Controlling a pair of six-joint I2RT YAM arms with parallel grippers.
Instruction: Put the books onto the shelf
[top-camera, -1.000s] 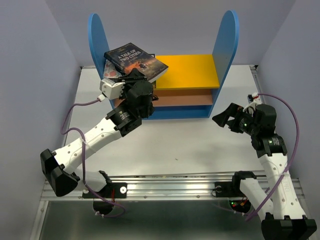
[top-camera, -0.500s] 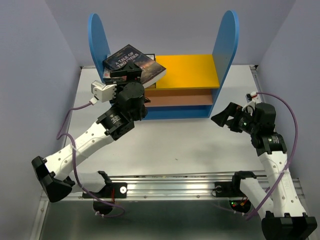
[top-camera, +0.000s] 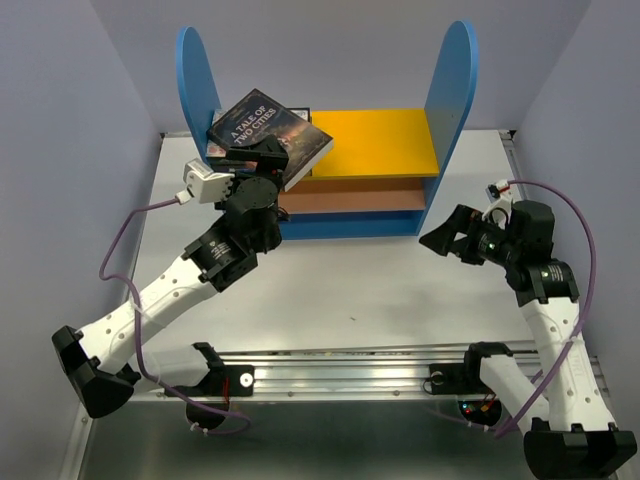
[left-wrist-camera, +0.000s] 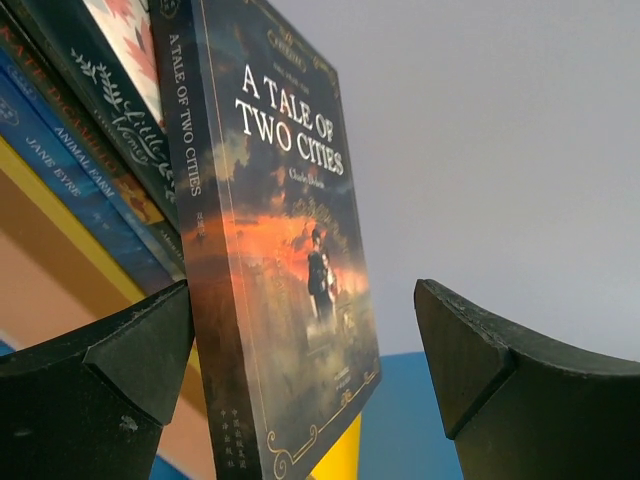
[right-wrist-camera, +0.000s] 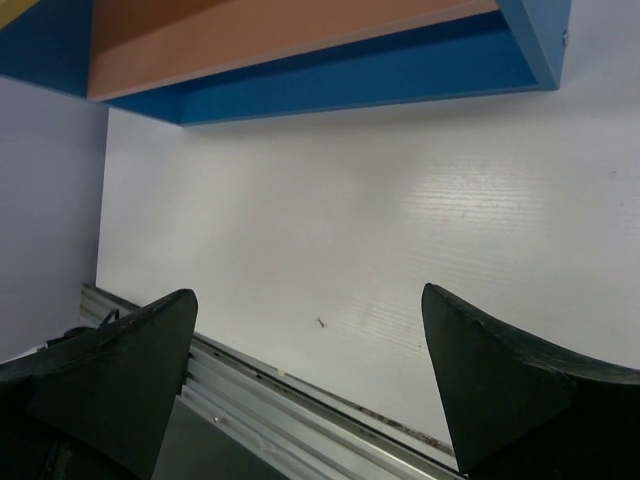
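A Tale of Two Cities juts crooked (top-camera: 291, 181) past the yellow board, so next my right gripper braces its loose end (top-camera: 313, 163) while my left gripper pushes it square.
The shelf (top-camera: 455, 90) stands at the back of the table, its yellow top board (top-camera: 385, 140) partly bare. Several books lie stacked flat at its left end. On top is the dark "A Tale of Two Cities" (top-camera: 270, 125) (left-wrist-camera: 290, 230), with the Little Women (left-wrist-camera: 130, 135), Animal Farm (left-wrist-camera: 85, 165) and Jane Eyre (left-wrist-camera: 50, 165) spines behind it. My left gripper (top-camera: 255, 155) (left-wrist-camera: 305, 340) is open astride that top book's near edge, a wide gap on the right side. My right gripper (top-camera: 447, 240) (right-wrist-camera: 305, 340) hangs open and empty over the table, right of the shelf base (right-wrist-camera: 400, 70).
A metal rail (top-camera: 350, 365) (right-wrist-camera: 250, 400) runs along the table's near edge. Pale walls close in the left, right and back sides. The brown lower board (right-wrist-camera: 250, 35) sits under the yellow one. A purple cable (top-camera: 130, 230) loops beside the left arm.
My left gripper has opened and let go of "A Tale of Two Cities", which stays leaning on the stack. The left arm's elbow swung down and left. The right arm barely moved.
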